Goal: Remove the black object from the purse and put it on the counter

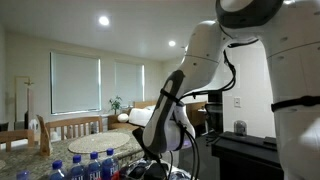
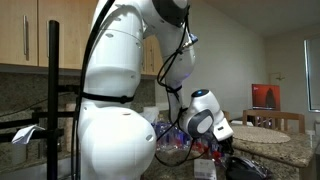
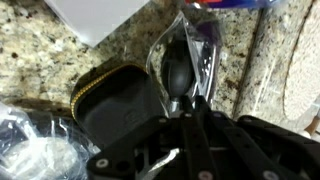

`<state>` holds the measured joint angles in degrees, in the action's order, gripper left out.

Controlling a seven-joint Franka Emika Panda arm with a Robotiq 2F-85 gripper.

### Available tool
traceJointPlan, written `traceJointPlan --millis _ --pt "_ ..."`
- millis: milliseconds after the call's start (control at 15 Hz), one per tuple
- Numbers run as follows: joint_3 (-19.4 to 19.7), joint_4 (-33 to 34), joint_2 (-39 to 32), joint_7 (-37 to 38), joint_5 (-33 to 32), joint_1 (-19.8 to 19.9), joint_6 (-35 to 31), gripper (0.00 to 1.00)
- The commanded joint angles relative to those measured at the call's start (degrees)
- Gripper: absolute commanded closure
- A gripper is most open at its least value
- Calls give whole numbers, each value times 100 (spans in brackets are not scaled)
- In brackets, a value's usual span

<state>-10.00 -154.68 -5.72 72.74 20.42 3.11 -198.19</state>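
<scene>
The black object's rounded end [image 3: 179,68] is past my gripper's fingers inside the clear wrapping [image 3: 207,48], so next I move my gripper down and bring it over that rounded end.
In the wrist view the black purse [image 3: 115,105] with a yellow zip edge lies on the speckled stone counter [image 3: 40,50]. A rounded black object [image 3: 180,62] with shiny clear wrapping around it sits just beyond the purse's right end, over the counter. My gripper [image 3: 190,105] has its fingers drawn together above the near end of the black object. In both exterior views the arm reaches down low to the counter [image 2: 270,145], and the wrist [image 2: 205,120] shows above a cluttered spot; the purse and the object are partly in sight there.
A white sheet or box [image 3: 100,15] lies at the far edge. A crumpled clear plastic bag [image 3: 35,150] is beside the purse. A woven mat [image 3: 305,70] lies at the right. Several blue-capped water bottles [image 1: 85,165] stand near the arm.
</scene>
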Motion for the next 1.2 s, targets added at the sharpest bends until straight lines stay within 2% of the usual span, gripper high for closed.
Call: traceJointPlan --millis 0,267,667,867,1133 --pt "380 59 -112 -538 703 -265 6 91" --pt "563 258 -535 -634 1019 -555 16 91" --pt "1048 717 -1142 -663 1205 -1260 17 91" --pt "1576 1002 -1436 -692 1375 -1755 16 91" --pt "2060 1238 -1636 -609 1424 -2251 16 91"
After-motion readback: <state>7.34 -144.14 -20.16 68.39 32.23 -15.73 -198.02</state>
